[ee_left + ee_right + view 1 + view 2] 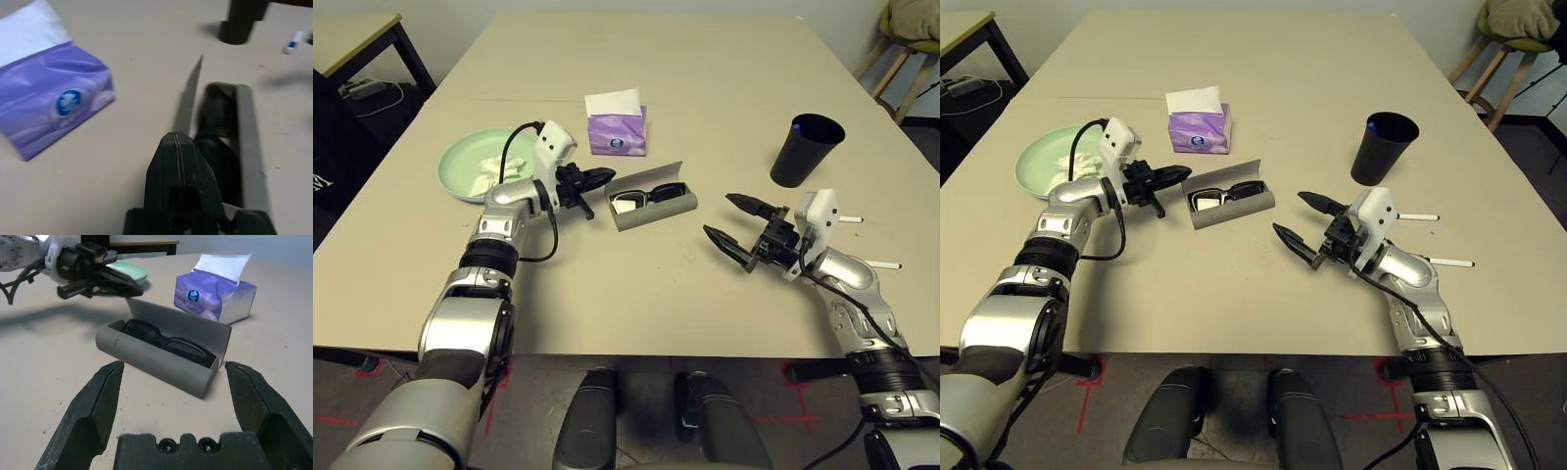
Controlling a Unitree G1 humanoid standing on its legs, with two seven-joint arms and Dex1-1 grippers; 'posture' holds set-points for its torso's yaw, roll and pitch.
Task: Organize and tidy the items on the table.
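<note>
The case's raised lid (648, 179) is tilted away from the sunglasses, so next the left gripper moves back toward the robot and folds the lid down over the sunglasses (651, 195).
The grey glasses case (658, 212) lies open at mid-table with its lid raised, and the black sunglasses (646, 197) rest inside it. My left gripper (606, 177) is shut, its tip close to the lid's left end, holding nothing. My right gripper (729, 221) stands open just right of the case, facing it, with nothing between its fingers. Crumpled white tissue (495, 168) lies in the pale green plate (460, 157) at the left. The black cup (806, 149) stands upright at the right. Two white pens (850, 219) (886, 264) lie beside my right wrist.
A purple tissue box (617, 127) stands just behind the case. The table (636, 284) has its front edge close to my body. A smaller side table (352, 34) stands at the back left and a wooden stool (891, 54) at the back right.
</note>
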